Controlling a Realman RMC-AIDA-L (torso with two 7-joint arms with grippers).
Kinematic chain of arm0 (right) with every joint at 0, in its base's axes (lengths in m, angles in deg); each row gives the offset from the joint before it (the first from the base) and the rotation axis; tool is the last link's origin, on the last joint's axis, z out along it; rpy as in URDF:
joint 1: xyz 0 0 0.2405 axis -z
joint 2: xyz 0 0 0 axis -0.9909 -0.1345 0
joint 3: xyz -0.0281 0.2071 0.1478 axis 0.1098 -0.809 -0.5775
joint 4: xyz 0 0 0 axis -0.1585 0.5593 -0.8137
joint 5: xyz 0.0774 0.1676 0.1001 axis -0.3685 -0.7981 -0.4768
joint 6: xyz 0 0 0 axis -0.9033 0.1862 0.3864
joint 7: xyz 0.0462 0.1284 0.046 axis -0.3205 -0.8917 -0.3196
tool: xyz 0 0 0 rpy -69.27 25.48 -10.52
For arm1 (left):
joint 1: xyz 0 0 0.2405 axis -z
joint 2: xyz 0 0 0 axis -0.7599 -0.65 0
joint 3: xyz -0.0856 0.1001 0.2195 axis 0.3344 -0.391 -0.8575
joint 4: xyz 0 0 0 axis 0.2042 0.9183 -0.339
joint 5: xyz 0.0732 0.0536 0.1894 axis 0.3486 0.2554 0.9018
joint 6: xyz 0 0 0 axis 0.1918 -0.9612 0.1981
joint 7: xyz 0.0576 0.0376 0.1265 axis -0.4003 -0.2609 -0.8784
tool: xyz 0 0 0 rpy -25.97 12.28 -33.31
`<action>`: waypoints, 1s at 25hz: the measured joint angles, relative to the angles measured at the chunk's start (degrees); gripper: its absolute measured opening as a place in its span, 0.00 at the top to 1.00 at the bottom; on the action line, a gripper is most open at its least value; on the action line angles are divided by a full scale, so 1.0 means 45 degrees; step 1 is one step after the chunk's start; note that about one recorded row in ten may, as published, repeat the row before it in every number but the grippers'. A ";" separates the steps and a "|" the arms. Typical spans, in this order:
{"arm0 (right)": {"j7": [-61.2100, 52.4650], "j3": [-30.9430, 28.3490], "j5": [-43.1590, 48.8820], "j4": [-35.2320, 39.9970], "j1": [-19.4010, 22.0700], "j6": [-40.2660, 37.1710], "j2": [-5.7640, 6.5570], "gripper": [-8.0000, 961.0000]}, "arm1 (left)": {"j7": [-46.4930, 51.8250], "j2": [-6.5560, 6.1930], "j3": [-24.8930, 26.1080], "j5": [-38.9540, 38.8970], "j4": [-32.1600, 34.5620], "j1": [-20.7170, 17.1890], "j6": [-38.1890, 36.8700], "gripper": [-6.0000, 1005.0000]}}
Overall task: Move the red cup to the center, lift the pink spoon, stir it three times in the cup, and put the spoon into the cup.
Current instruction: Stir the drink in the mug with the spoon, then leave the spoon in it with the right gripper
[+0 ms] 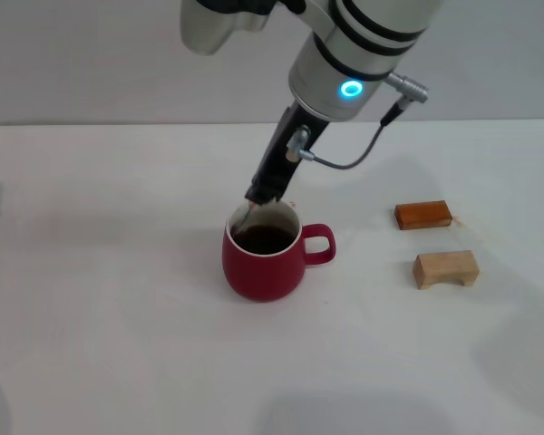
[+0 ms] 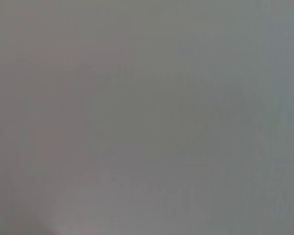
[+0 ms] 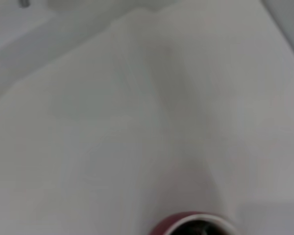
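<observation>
The robot's right gripper should sweep the pink spoon back toward the cup's handle side (image 1: pixel 292 236) to stir, because the spoon leans by the red cup's side (image 1: pixel 238 225) opposite the cup's handle.
The red cup (image 1: pixel 265 256) stands upright near the middle of the white table, with dark liquid inside and its handle toward the right. Its rim also shows in the right wrist view (image 3: pixel 172 224). My right gripper (image 1: pixel 267 194) reaches down from above to the cup's far rim. It is shut on the pink spoon (image 1: pixel 242 217), of which only a pale sliver shows slanting into the cup at the far-left rim. The rest of the spoon is hidden by the fingers. My left gripper is out of view, and the left wrist view shows only a blank grey surface.
An orange-brown block (image 1: pixel 423 215) and a tan wooden block (image 1: pixel 445 268) lie on the table (image 1: pixel 118 344) to the right of the cup. The right arm's cable (image 1: pixel 354 159) hangs above the table behind the cup.
</observation>
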 joint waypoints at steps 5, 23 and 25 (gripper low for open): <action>-0.0176 0.0026 0.0882 0.0509 -0.0217 -0.0356 -0.0001 0.79 | 0.0000 0.0007 -0.0001 0.0001 0.0001 0.0000 0.0000 0.16; -0.0013 0.0111 -0.0001 0.0594 -0.0319 -0.0160 -0.0015 0.79 | 0.0004 0.0002 -0.0001 0.0004 -0.0055 -0.0060 -0.0021 0.16; -0.0028 0.0113 0.0209 0.0699 -0.0319 -0.0374 -0.0009 0.79 | 0.0004 -0.0001 -0.0001 0.0000 -0.0054 -0.0060 -0.0027 0.16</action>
